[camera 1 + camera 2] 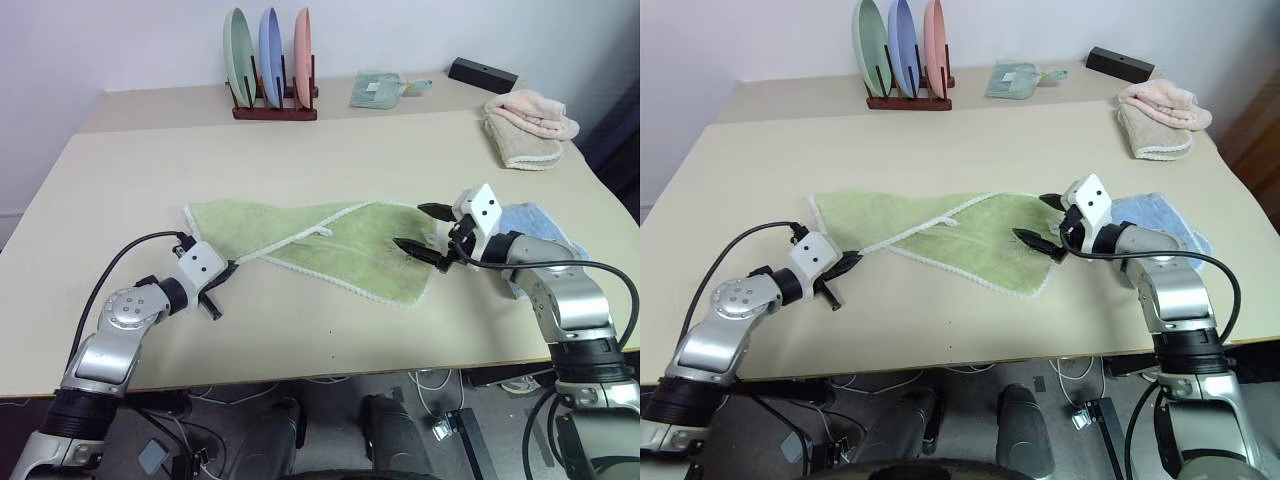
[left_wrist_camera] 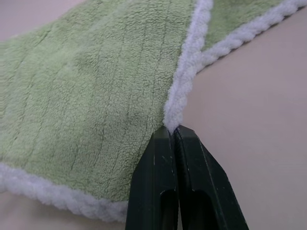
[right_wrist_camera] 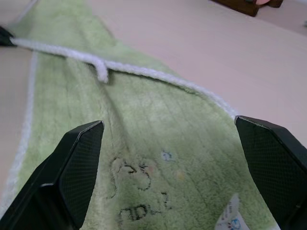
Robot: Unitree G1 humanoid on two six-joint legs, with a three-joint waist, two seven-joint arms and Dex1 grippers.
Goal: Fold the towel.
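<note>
The light green towel's wide end (image 1: 395,265) will fold into an even strip when I carry its corner, because the towel's narrow end (image 1: 222,225) is already folded and lying flat.
The light green towel (image 1: 330,240) lies partly folded across the middle of the table, its white corded edge running diagonally, with a small white loop tag (image 1: 322,231) on it. My left gripper (image 1: 228,272) is low at the towel's near left edge. In the left wrist view its fingers (image 2: 158,182) are pressed together right where the white cord (image 2: 184,81) ends, pinching the towel (image 2: 96,86). My right gripper (image 1: 410,226) hovers open over the towel's right end (image 3: 144,105), with its fingers (image 3: 72,163) spread wide and nothing between them. A small printed picture shows on the cloth there.
A light blue towel (image 1: 535,222) lies under my right forearm. Pink and beige towels (image 1: 530,125) are stacked at the back right. A plate rack (image 1: 270,60), a small green dustpan (image 1: 380,88) and a black box (image 1: 483,73) stand along the back. The table's front edge (image 1: 330,370) is close.
</note>
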